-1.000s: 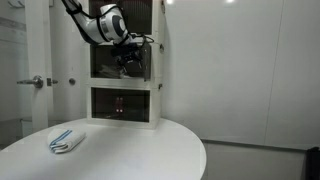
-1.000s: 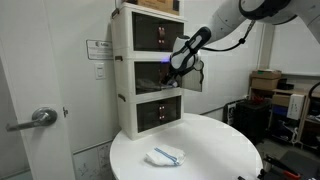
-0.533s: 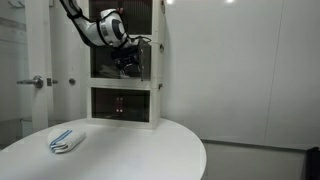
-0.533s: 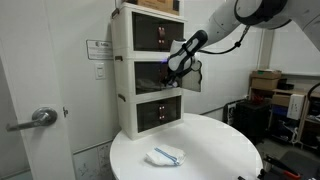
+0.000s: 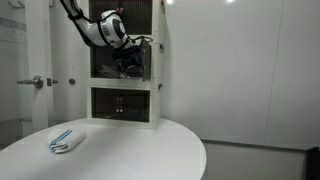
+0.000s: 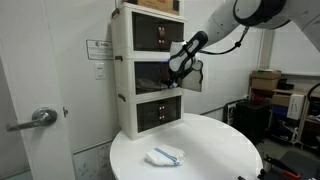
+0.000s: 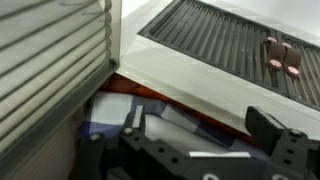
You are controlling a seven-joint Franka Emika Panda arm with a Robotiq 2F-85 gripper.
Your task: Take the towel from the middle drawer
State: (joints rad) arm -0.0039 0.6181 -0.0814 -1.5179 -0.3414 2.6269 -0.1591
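Observation:
My gripper is tilted relative to the frame [image 7: 190, 83] below the middle drawer's opening. Next, I lift my gripper back and turn it straighter before I reach in to the checked towel [image 7: 116, 106].
A white three-compartment cabinet [image 5: 157, 95] stands at the back of a round white table [image 5: 140, 155]; it also shows in an exterior view [image 6: 122, 60]. Its middle compartment [image 6: 150, 76] is open. My gripper [image 5: 128, 63] reaches into this compartment, as both exterior views show [image 6: 173, 70]. In the wrist view the gripper [image 7: 200, 125] is open, its two dark fingers spread on either side of a folded towel [image 7: 175, 118], white with blue checks, lying in the compartment. The fingers do not press on the towel.
Another folded white towel with blue stripes [image 5: 65, 141] lies on the table in front of the cabinet, also in an exterior view [image 6: 165, 155]. A door with a lever handle [image 6: 38, 118] stands beside the table. Boxes [image 6: 268, 82] are stacked behind.
The arm has moved slightly lower at the middle compartment since a second ago, and it was still moving in the last half second.

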